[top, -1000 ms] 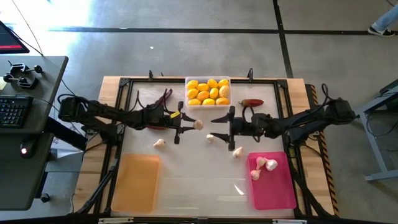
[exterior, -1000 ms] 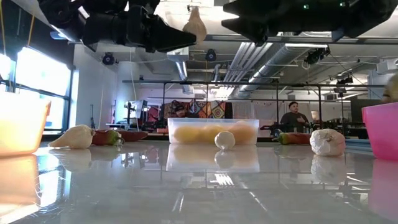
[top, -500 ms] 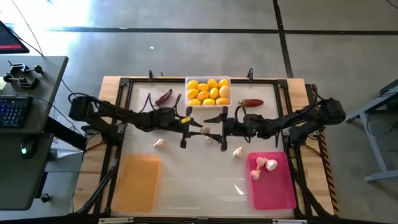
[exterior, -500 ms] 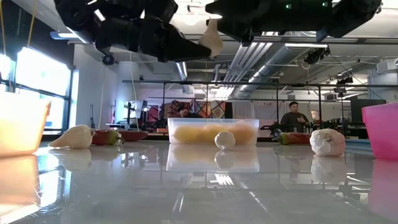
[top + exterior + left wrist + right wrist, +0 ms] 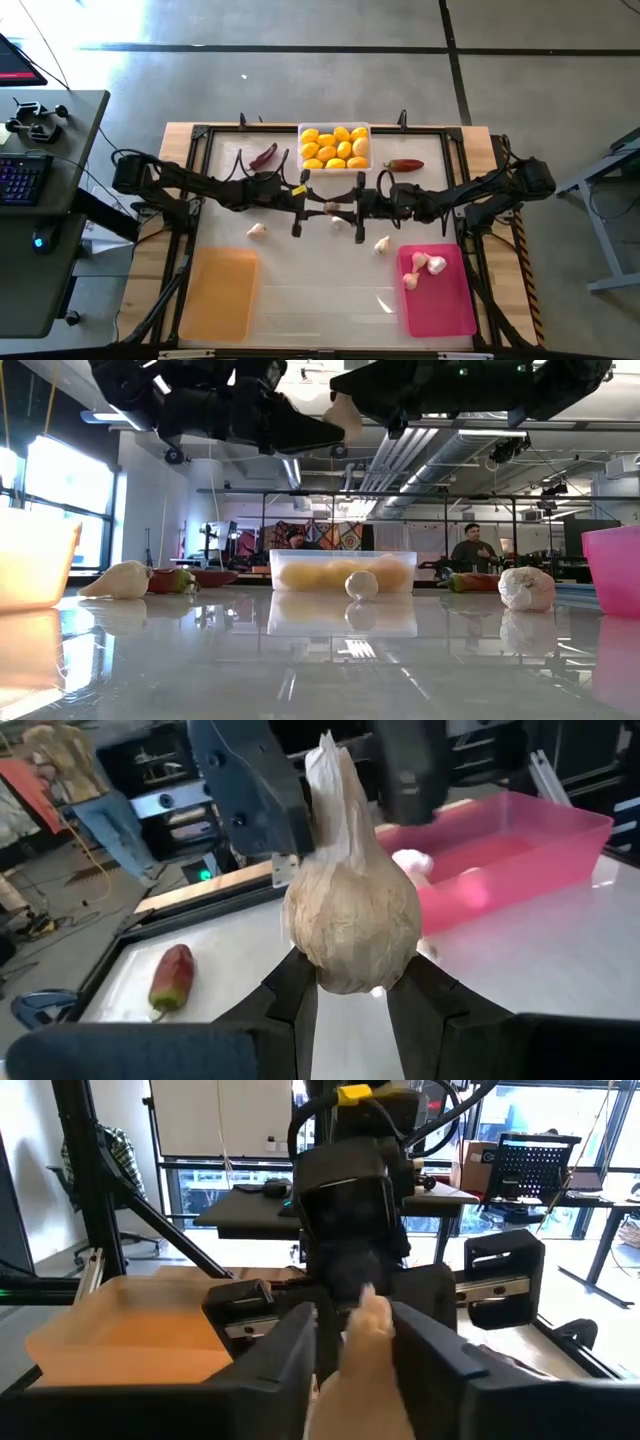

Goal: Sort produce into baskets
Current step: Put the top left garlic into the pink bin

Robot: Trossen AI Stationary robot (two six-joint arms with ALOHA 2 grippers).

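Note:
Next, my left gripper lets go, since it holds the garlic bulb (image 5: 353, 925) far from the pink basket (image 5: 440, 303), and my right gripper should bring the bulb over there.
Above the table's middle my left gripper (image 5: 318, 207) is shut on a whitish garlic bulb (image 5: 350, 920), also seen high up in the low view (image 5: 347, 415). My right gripper (image 5: 348, 208) faces it from the right, closing on the same bulb's papery tip. Three more garlic bulbs (image 5: 257, 230) (image 5: 337, 222) (image 5: 382, 243) lie on the table. The clear basket (image 5: 299, 147) at the far edge holds several lemons. The pink basket (image 5: 445, 305) at the near right holds garlic bulbs (image 5: 425, 265). The orange basket (image 5: 218, 295) stands at the near left. My left gripper pinches the bulb's round body (image 5: 345, 975) between its two fingers. The fingers lie about level and come from the table's left. The bulb is lifted clear of the table, its pointed tip toward the other gripper. My right gripper has its two fingers (image 5: 300, 1345) on either side of the bulb's pointed papery tip (image 5: 365, 1325), coming level from the table's right. In the left wrist view these fingers stand close against the tip (image 5: 335, 780). The bulb stays clear of the table.
Two dark red chili peppers (image 5: 263, 156) (image 5: 404, 165) lie on either side of the clear basket. The table's near middle, between the orange and pink baskets, is bare glossy surface. A person (image 5: 473, 546) stands far back in the room.
My left gripper has carried the garlic bulb toward the table's right, and my right gripper has come toward the left until the two met. The right gripper's fingers have drawn together around the bulb's tip. The bulb stays lifted.

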